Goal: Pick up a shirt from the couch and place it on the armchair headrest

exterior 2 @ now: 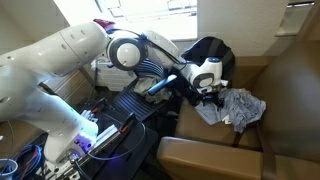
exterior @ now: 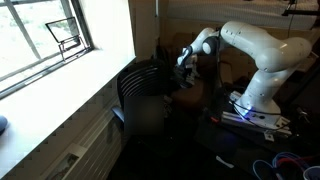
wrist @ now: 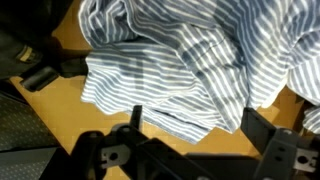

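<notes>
The open fingers of my gripper are hanging just short of the shirt's lower edge, so next I move my gripper inward over the bunched folds and close it there before I lift.
A crumpled blue-and-white striped shirt lies on the brown leather couch seat; it also shows in an exterior view. My gripper is open, its two dark fingers just short of the shirt's lower edge, with nothing between them. In the exterior views the gripper hangs over the couch next to the shirt. The black armchair with its ribbed back stands beside the couch and shows in both exterior views.
A bright window and sill run along one side. The robot base stands on a stand with cables around it. A dark bag stands at the end of the couch seat.
</notes>
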Controlling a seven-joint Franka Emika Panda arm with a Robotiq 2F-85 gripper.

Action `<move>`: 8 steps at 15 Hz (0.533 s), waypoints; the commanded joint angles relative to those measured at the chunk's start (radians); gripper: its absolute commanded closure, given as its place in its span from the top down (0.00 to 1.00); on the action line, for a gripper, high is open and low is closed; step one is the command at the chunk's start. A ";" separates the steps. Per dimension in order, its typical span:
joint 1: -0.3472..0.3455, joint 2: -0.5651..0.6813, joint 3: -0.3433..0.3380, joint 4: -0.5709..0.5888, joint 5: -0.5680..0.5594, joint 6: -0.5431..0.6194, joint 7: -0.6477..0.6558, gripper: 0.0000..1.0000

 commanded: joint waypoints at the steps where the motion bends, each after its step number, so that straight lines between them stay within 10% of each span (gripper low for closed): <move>1: -0.040 0.000 0.047 -0.033 -0.030 0.160 -0.179 1.00; 5: -0.103 0.005 0.107 -0.057 -0.101 0.316 -0.340 1.00; 8: -0.108 0.007 0.101 -0.026 -0.174 0.114 -0.282 1.00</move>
